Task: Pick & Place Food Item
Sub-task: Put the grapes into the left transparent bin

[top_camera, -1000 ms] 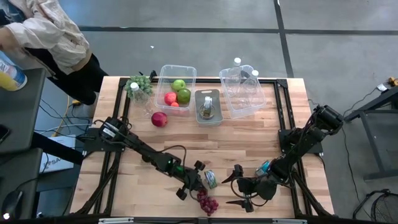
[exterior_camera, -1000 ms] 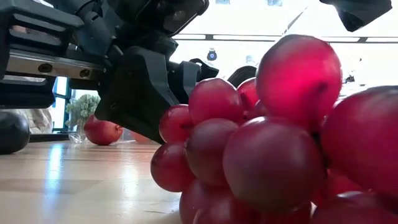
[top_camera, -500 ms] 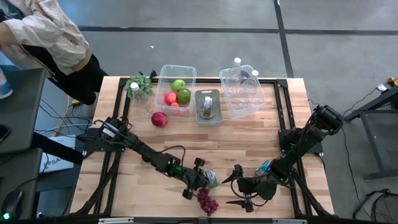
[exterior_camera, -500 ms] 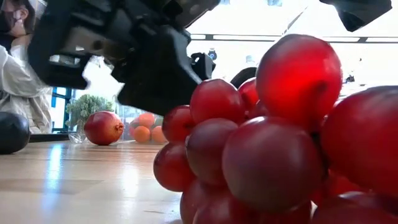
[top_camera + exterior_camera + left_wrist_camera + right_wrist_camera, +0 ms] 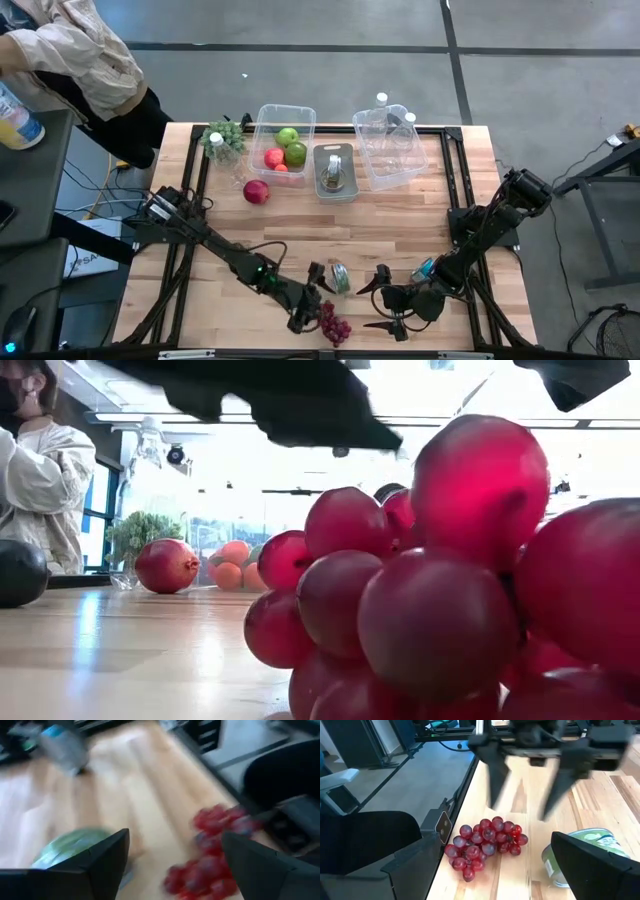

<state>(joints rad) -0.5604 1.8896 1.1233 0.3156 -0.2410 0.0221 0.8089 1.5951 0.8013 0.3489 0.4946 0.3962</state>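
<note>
The red grapes are beside my left gripper's opening, which hangs toward the green-labelled can [image 5: 341,279]. I should move my left gripper over the grapes' middle [image 5: 336,328] before I close it and lift.
A bunch of red grapes [image 5: 333,325] [image 5: 482,845] lies on the wooden table by its near edge, and it fills the low view [image 5: 430,590]. A green-labelled can [image 5: 340,278] [image 5: 575,855] lies on its side just beyond the grapes. My left gripper [image 5: 313,297] [image 5: 525,790] hangs open above the grapes' left side, with its fingers slanting down and nothing between them. The grapes [image 5: 210,850] and the can [image 5: 70,847] show blurred past its fingers. My right gripper [image 5: 367,306] waits open to the right of the grapes, touching nothing.
Along the far side stand a clear bin of apples [image 5: 283,145], a small tray [image 5: 335,172] and a clear bin with bottles [image 5: 392,150]. A leafy green plant [image 5: 222,138] and a red fruit [image 5: 256,191] lie at the far left. A person [image 5: 70,60] stands beyond the far left corner.
My left gripper has risen from table height beside the red grapes and now hangs above them; in the low view it has lifted from the tabletop to the picture's top. The grapes have stayed where they were. My right arm has kept still.
</note>
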